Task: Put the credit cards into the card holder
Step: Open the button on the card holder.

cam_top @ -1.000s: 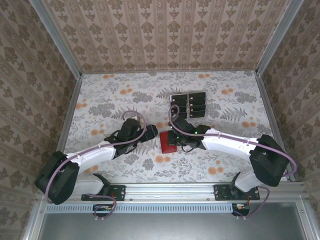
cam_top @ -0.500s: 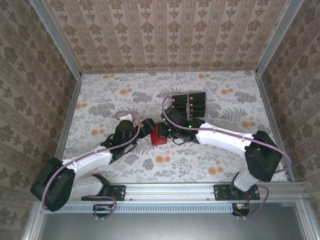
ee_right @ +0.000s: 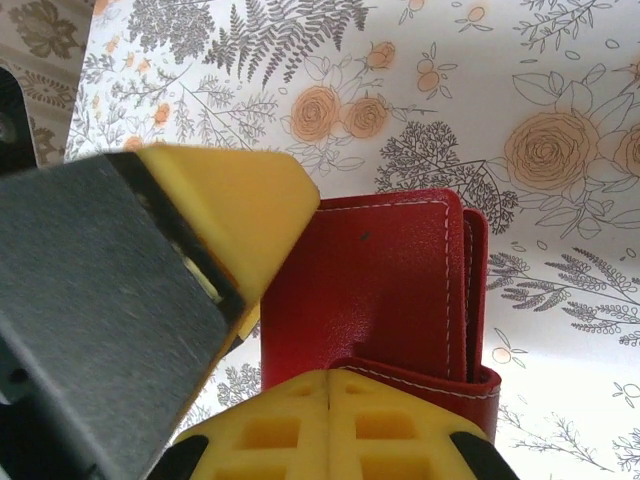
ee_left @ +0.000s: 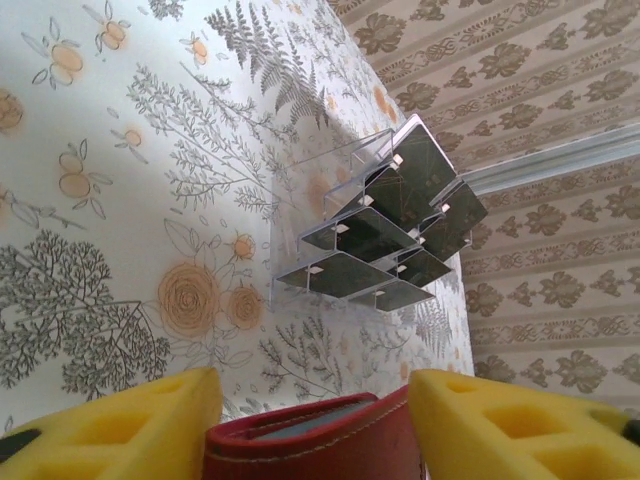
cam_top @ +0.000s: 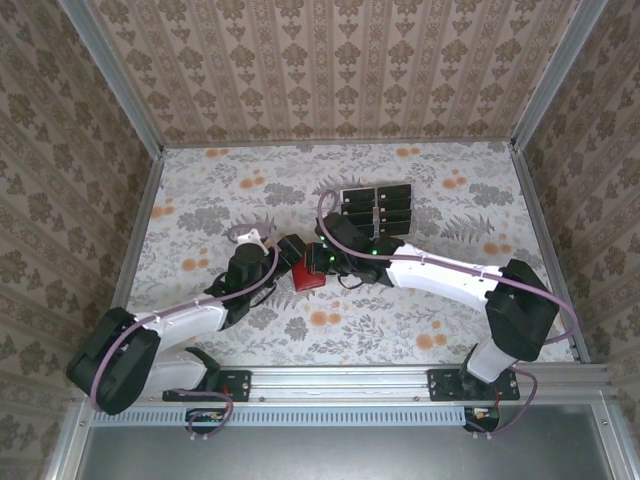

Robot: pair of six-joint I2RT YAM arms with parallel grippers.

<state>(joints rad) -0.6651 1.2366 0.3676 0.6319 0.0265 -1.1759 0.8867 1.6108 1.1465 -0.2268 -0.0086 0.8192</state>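
The closure tab (ee_right: 430, 384) folds over the card holder's cover. My right gripper should pull the tab back past the card holder's open edge (ee_right: 476, 290) before spreading the card holder.
The card holder (cam_top: 308, 273) is a red folded wallet held above the table between both arms. My left gripper (cam_top: 296, 260) is closing on it: in the left wrist view its yellow pads (ee_left: 130, 420) are on both sides of the card holder (ee_left: 320, 445), whose top edge gapes slightly. My right gripper (ee_right: 330, 378) is shut, pads together, pinching the card holder's closure tab (ee_right: 440, 375) at the near edge of the card holder (ee_right: 370, 280). The left finger (ee_right: 225, 195) touches the wallet's left side. The credit cards (cam_top: 378, 208), black, lie in rows in a clear tray (ee_left: 300, 240) behind.
The floral tabletop is walled by patterned panels on three sides. The clear tray of cards (ee_left: 390, 230) stands just beyond the two grippers, close to the right arm's forearm (cam_top: 440, 272). Open tabletop lies to the left and front right.
The right gripper has carried the card holder left and farther from the arm bases. The left gripper has moved slightly left and farther from the arm bases, and is closing on it.
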